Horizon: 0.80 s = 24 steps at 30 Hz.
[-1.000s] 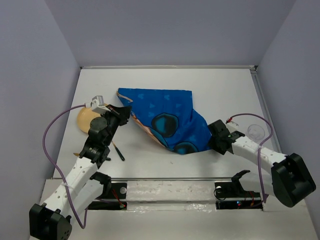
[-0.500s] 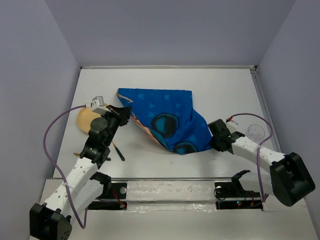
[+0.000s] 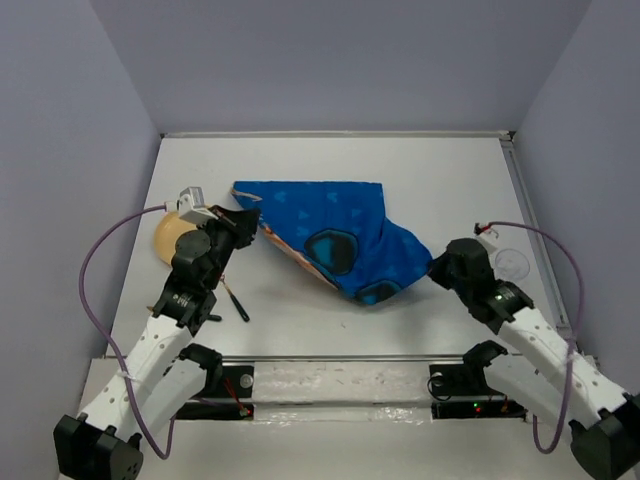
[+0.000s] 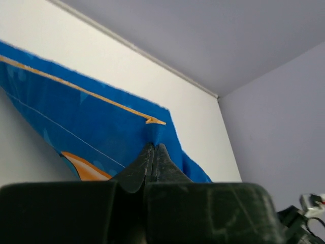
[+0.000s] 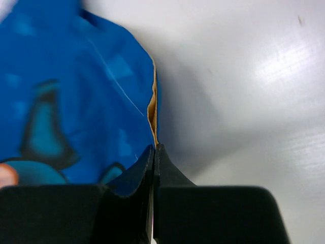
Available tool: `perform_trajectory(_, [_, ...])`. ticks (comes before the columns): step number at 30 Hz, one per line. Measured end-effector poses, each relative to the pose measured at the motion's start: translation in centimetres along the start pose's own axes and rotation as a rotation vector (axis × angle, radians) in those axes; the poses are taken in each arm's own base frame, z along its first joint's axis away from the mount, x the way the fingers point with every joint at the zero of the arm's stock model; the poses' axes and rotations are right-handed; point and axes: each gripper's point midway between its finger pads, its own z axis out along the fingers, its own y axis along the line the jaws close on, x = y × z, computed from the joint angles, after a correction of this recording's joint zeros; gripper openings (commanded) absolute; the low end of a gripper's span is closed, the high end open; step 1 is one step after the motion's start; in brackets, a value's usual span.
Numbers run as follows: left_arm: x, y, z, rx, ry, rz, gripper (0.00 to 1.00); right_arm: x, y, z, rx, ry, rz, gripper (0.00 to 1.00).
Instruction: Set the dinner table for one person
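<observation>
The blue placemat slants and folds under next to my left gripper. Both grippers should lift the placemat clear, pull it tight and lay it down flat.
On the white dinner table a blue cartoon-printed placemat lies crumpled and stretched between both arms. My left gripper is shut on the mat's left corner. In the left wrist view the closed tips pinch a fold of the blue cloth just below its orange hem. My right gripper is shut on the mat's right edge. The right wrist view shows its tips clamped on the orange-edged border of the placemat, held above the tabletop.
A tan round bowl sits behind the left gripper near the table's left edge. A dark thin utensil lies by the left arm. A clear glass stands at the right edge beside the right arm's cable.
My right gripper has closed on the placemat's right edge and drawn it slightly right while the right arm swung round. The left gripper kept its hold and barely moved.
</observation>
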Motion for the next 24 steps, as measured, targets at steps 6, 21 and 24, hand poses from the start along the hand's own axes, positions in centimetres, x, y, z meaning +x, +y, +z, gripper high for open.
perform_trajectory(6, [-8.2, -6.7, -2.6, 0.115, -0.184, 0.015, 0.0, -11.5, 7.0, -10.4, -0.283, -0.295, 0.015, 0.0])
perform_trajectory(21, [-16.3, -13.2, -5.9, 0.244, -0.384, -0.016, 0.0, -25.9, 10.6, -23.1, -0.292, -0.696, -0.074, 0.0])
perform_trajectory(24, [-14.7, -11.8, -3.7, 0.206, -0.345, -0.025, 0.0, -25.4, 10.8, -19.1, -0.185, -0.667, -0.141, 0.0])
